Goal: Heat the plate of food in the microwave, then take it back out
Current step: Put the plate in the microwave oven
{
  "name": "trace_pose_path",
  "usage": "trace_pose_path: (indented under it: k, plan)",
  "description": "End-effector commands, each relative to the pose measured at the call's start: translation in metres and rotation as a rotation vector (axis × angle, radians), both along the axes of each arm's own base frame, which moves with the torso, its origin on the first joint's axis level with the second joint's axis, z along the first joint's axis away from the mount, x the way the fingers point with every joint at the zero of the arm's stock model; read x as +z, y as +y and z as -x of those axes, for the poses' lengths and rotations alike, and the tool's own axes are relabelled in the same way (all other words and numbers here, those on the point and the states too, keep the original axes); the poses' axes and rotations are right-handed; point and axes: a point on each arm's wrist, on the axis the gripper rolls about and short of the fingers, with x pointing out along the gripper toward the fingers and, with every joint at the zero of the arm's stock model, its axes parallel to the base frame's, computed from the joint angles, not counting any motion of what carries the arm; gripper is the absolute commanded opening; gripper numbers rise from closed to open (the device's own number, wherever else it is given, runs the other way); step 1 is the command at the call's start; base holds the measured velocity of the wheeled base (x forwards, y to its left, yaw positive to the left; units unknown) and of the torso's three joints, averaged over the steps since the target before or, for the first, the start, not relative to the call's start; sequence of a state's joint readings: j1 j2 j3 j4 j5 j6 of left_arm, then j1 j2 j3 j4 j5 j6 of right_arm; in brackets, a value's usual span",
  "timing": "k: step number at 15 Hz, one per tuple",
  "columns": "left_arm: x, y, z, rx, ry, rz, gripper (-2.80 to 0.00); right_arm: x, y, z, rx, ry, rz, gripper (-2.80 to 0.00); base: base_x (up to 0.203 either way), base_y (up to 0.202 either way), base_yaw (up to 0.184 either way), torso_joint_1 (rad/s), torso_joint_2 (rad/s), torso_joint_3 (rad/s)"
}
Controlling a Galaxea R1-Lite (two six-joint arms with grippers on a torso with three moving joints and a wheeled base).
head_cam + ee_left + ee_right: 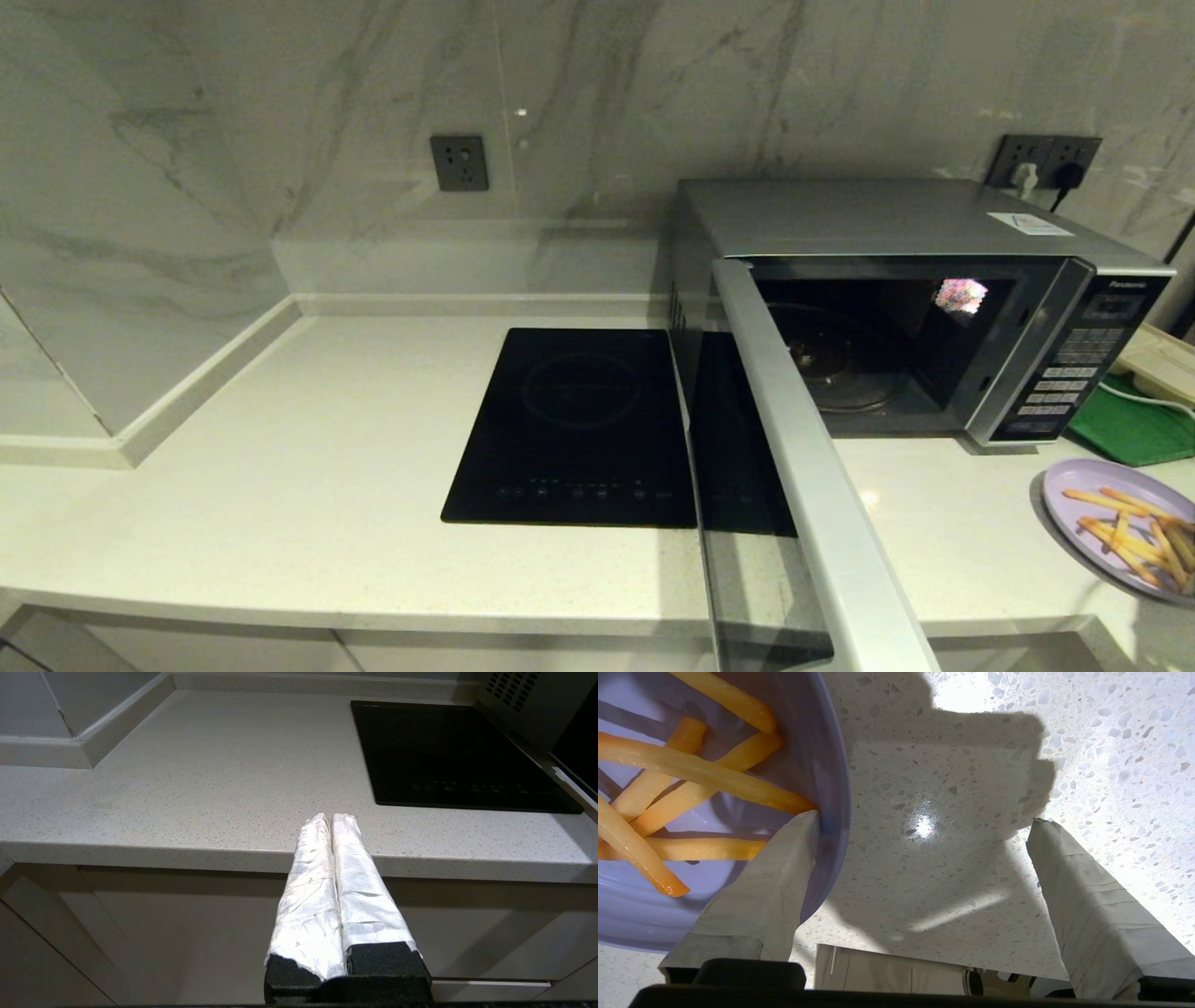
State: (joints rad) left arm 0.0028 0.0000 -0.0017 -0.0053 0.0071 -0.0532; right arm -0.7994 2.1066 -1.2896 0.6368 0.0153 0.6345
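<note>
The fries (pixel 1133 534) lie crossed inside the lilac plate's raised rim (pixel 1053 506), so the fries will stay in place when I lift and carry the plate.
The silver-grey microwave (pixel 896 224) stands at the back right of the counter. Its dark glass door (pixel 803 467) is swung wide open towards me, and the cavity with its glass turntable (pixel 840 364) is bare. The lilac plate of food (pixel 1120 532), holding orange-yellow fries (pixel 691 770), rests on the counter to the right of the microwave's front. My right gripper (pixel 924 820) is open just above the counter beside the plate (pixel 831 765). One finger (pixel 770 891) lies over the plate's rim, the other (pixel 1087 905) over bare counter. My left gripper (pixel 331 817) is shut and empty, held back in front of the counter's front edge.
A black glass cooktop (pixel 579 420) is set into the counter left of the microwave, partly behind the open door. A green tray (pixel 1134 429) lies behind the plate at the far right. Marble walls close off the back and left. The counter's front edge (pixel 373 607) runs below.
</note>
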Motion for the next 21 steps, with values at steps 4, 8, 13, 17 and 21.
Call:
trace_pose_path:
  k: [4,8,13,17,21]
  plan:
    - [0.0000,0.0000,0.0000,0.001,-0.001,0.001,-2.80,0.0018,0.0003,0.0001,-0.005,-0.007,0.001,0.00,0.000,0.000,0.000,0.000,0.00,0.000]
    - [0.0000,0.0000,0.0000,0.001,-0.001,0.001,-2.80,0.0023,0.0004,0.0002,-0.004,-0.010,0.000,0.00,0.000,0.000,0.000,0.000,0.00,0.000]
    - [0.0000,0.0000,0.0000,0.001,-0.001,0.001,-2.80,0.0016,-0.0005,-0.0016,0.000,-0.046,-0.003,0.00,0.000,0.000,0.000,0.000,0.00,0.000]
    - [0.0000,0.0000,0.0000,0.001,-0.001,0.001,-2.80,0.0011,-0.0003,-0.0021,0.004,-0.062,-0.018,-2.80,0.000,0.000,0.000,0.000,0.00,0.000]
    - [0.0000,0.0000,0.0000,0.001,-0.001,0.001,-2.80,-0.0003,0.0002,-0.0017,0.004,-0.059,-0.023,-2.80,0.000,0.000,0.000,0.000,0.00,0.000]
